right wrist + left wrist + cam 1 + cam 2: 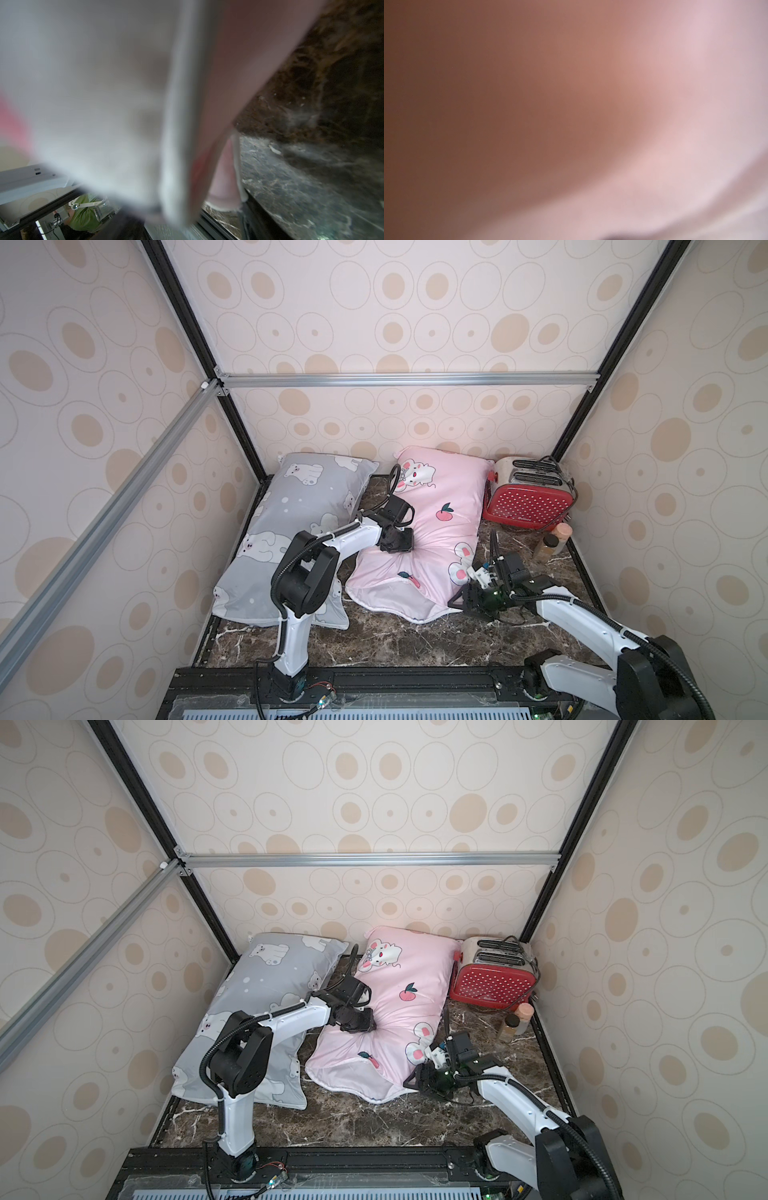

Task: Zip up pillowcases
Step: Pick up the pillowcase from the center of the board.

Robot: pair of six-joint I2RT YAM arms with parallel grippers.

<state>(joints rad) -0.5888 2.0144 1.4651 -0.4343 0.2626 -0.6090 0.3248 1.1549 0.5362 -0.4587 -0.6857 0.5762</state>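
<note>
My left gripper should lift off and meet my right gripper at the pillowcase's near corner before zipping, because it is bunching the pink pillowcase's middle into folds.
The grey pillowcase with white bears lies on the left. The pink pillowcase with peaches lies beside it. My left gripper presses into the middle of the pink one, and folds radiate from it. Its jaws are buried, and the left wrist view shows only blurred pink fabric. My right gripper is at the pink pillowcase's near right corner. Its jaws stand apart, with the white-edged end hanging between them and one dark finger beside the cloth.
A red dotted toaster with its cord stands at the back right. Two small bottles stand in front of it. The dark marble tabletop is enclosed by patterned walls, and a black rail runs along its front.
</note>
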